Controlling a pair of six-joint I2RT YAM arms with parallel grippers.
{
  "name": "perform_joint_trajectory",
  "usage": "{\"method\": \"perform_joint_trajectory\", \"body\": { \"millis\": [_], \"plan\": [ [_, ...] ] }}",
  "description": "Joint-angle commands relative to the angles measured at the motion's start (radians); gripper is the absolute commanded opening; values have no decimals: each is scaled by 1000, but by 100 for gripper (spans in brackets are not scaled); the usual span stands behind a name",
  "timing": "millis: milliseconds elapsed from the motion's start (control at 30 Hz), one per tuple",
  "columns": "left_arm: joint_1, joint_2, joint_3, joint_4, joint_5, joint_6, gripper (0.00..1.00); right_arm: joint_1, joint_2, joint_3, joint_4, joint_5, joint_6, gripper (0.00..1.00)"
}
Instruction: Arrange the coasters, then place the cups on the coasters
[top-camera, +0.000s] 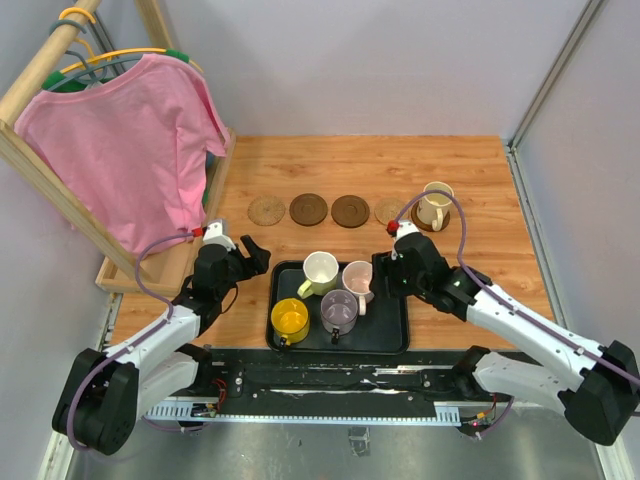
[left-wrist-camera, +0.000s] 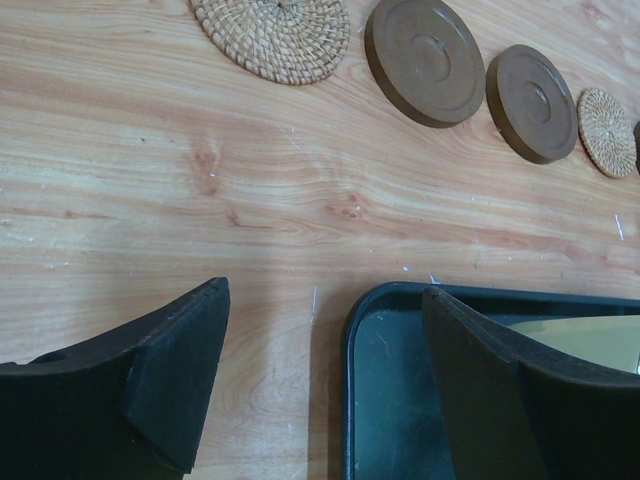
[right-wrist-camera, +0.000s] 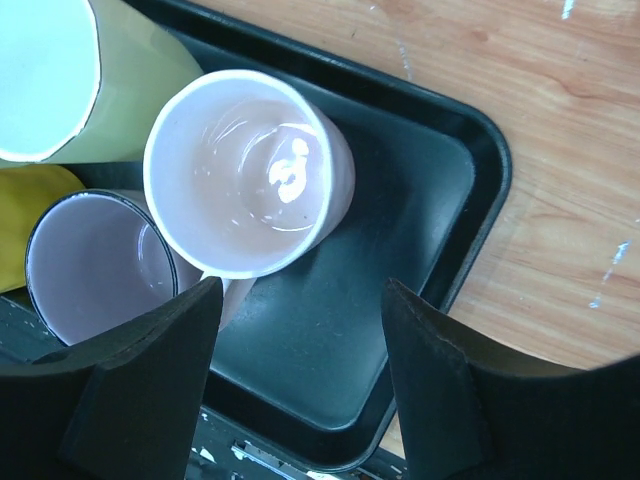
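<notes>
My right gripper should keep lowering its open fingers over the tray's empty bottom (right-wrist-camera: 305, 335) until they straddle the pink cup's handle (top-camera: 362, 304), which points toward them, and then close.
Five coasters lie in a row across the table: a tan woven one (top-camera: 267, 210) (left-wrist-camera: 272, 35), two dark brown (top-camera: 308, 209) (top-camera: 350, 211) (left-wrist-camera: 424, 60) (left-wrist-camera: 532, 103), a second tan one (top-camera: 390, 210) (left-wrist-camera: 607, 131), and a dark one under the cream-white cup (top-camera: 435, 205). The black tray (top-camera: 388, 322) (right-wrist-camera: 400, 200) holds the pale yellow-cream cup (top-camera: 320, 270) (right-wrist-camera: 100, 80), pink cup (top-camera: 358, 280) (right-wrist-camera: 250, 170), purple cup (top-camera: 339, 312) (right-wrist-camera: 95, 260) and yellow cup (top-camera: 290, 319) (right-wrist-camera: 25, 230). My left gripper (top-camera: 245, 255) (left-wrist-camera: 325, 295) hangs open over the tray's far-left corner (left-wrist-camera: 365, 330). My right gripper (top-camera: 385, 275) (right-wrist-camera: 300, 290) stands open beside the pink cup, empty.
A wooden rack (top-camera: 150, 275) with a pink shirt (top-camera: 130, 150) on a hanger stands at the left, close to my left arm. Grey walls bound the far and right sides. A metal rail (top-camera: 330, 385) runs along the near edge.
</notes>
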Motion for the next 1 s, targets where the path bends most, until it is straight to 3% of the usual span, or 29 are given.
{"method": "perform_joint_trajectory", "body": {
  "millis": [0,967],
  "plan": [
    [-4,-17,7,16,6,-1,81,52,40,2,28,-9,23,65],
    [-4,-26,-8,22,8,-9,81,160,197,-12,44,-24,38,64]
  ]
}}
